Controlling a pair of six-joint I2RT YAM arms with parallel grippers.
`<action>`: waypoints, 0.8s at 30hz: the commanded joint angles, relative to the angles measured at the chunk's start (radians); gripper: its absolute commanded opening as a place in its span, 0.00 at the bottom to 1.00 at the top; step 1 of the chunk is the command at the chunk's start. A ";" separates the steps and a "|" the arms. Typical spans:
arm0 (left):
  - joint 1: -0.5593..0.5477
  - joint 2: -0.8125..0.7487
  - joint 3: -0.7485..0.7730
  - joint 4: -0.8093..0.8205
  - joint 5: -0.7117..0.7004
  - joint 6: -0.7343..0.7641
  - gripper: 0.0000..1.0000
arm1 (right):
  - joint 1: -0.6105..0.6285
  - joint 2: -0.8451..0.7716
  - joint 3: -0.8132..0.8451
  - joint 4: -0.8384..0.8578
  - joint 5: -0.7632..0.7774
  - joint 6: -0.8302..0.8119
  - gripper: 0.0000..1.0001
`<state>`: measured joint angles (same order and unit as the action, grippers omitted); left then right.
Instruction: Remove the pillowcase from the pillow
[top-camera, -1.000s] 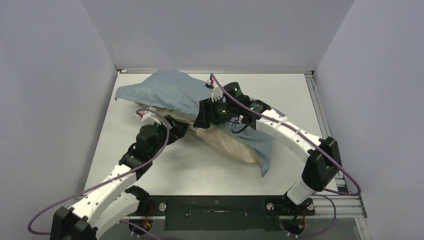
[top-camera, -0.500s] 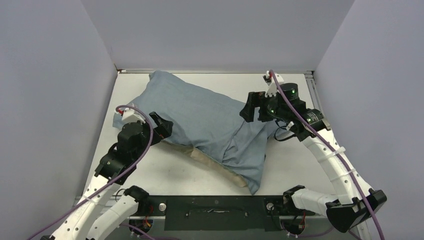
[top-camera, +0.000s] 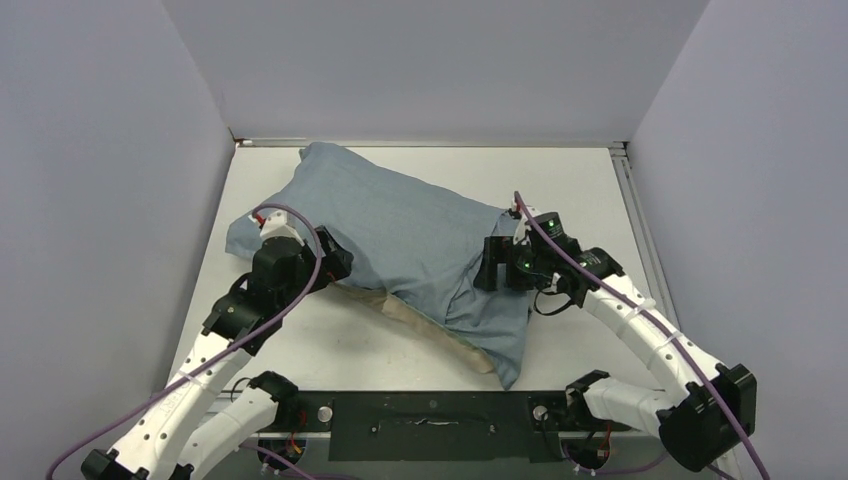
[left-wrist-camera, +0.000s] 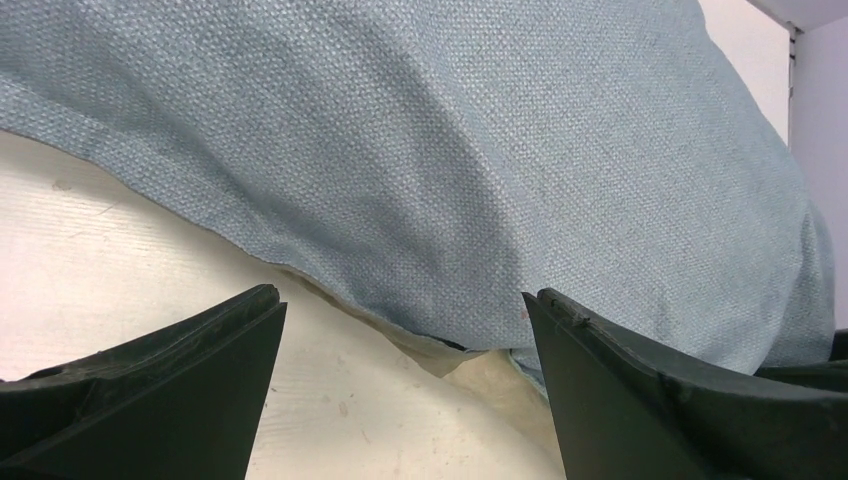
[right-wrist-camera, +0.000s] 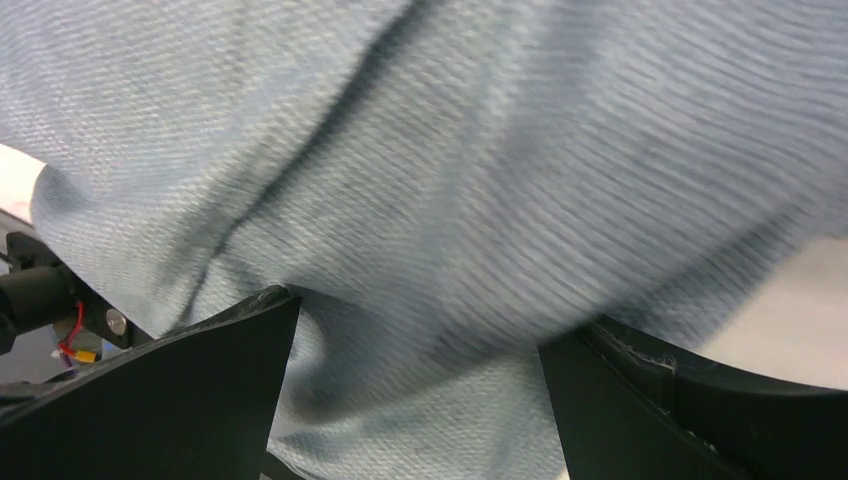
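Observation:
My right gripper has its fingers open with loose folds (top-camera: 470, 293) between them, and the folds hide the pillow. It should move toward my left gripper, pinch a fold (right-wrist-camera: 455, 310) and pull away.
The blue-grey pillowcase (top-camera: 400, 225) lies stuffed across the table from the far left to the near middle. A beige edge (top-camera: 430, 330) shows under its near side. The beige pillow is mostly hidden inside. My left gripper (top-camera: 335, 262) is open at the case's near-left edge; in the left wrist view the open jaws frame the blue cloth (left-wrist-camera: 450, 150) and its beige hem (left-wrist-camera: 470, 365) on the table. My right gripper (top-camera: 492, 265) is open against the case's right side; the right wrist view shows blue cloth (right-wrist-camera: 430, 180) folds between its spread fingers (right-wrist-camera: 190, 390).
The white table (top-camera: 580, 190) is walled by grey panels on the left, back and right. A metal rail (top-camera: 640, 230) runs along the right edge. A black base plate (top-camera: 430, 425) sits at the near edge between the arm bases.
The right gripper has come down and rightward from the middle onto the case's right side. The left gripper has shifted slightly left toward the near-left edge. A second ago the case was lifted and bunched.

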<state>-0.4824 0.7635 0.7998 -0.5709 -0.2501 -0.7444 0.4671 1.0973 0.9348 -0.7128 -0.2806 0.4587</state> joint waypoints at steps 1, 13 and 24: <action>0.008 -0.024 0.071 -0.043 0.027 0.076 0.96 | 0.096 0.052 -0.018 0.252 0.012 0.047 0.90; 0.056 -0.056 0.095 0.014 0.244 0.167 0.96 | 0.241 0.445 0.330 0.355 0.044 -0.012 0.90; 0.015 0.114 0.182 0.069 0.362 0.248 0.96 | 0.250 0.284 0.361 0.116 0.177 0.030 0.90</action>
<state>-0.4400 0.8333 0.8783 -0.5716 0.0700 -0.5751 0.7139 1.5005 1.2804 -0.5026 -0.1802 0.4644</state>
